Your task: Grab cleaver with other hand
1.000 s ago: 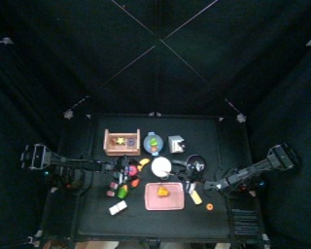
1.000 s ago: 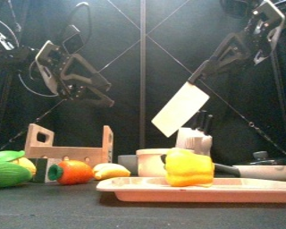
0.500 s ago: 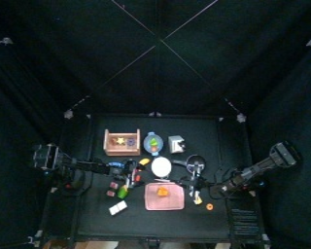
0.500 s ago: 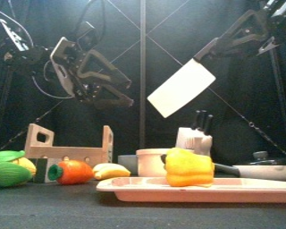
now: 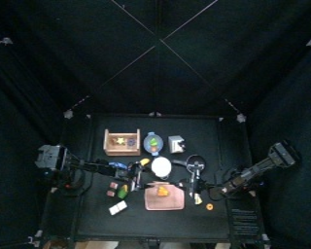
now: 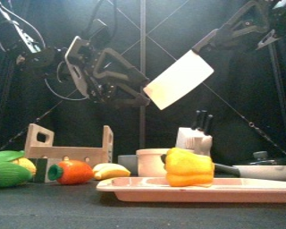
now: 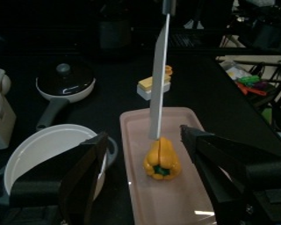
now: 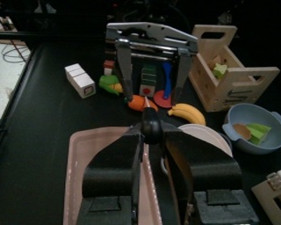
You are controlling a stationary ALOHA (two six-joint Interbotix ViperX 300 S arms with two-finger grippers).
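Note:
My fingers are spread and the blade stands edge-on between them [image 7: 157,107], so I expect the cleaver [image 7: 163,63] to stay edge-on and stick out ahead when my left gripper carries it alone.
The cleaver [image 6: 179,80] has a wide white blade and hangs tilted in the air above the table's middle. My right gripper [image 6: 221,36] is shut on its handle [image 8: 151,132], reaching in from the upper right. My left gripper [image 6: 131,89] is open just left of the blade, close to it but apart. In the left wrist view the blade [image 7: 161,79] shows edge-on, upright between and beyond the spread jaws of that gripper [image 7: 154,167]. The right wrist view shows the left gripper [image 8: 149,54] facing it.
Under the cleaver a pink tray [image 6: 229,188] holds a yellow pepper [image 6: 189,167]. A wooden crate [image 6: 68,148], carrot [image 6: 71,171] and banana [image 6: 110,170] stand at the left. A knife block [image 6: 197,136], black pan [image 7: 63,85] and white pot [image 7: 43,158] stand behind.
My left gripper has moved right, up to the cleaver's blade. My right gripper has lifted the cleaver higher and tilted it flatter.

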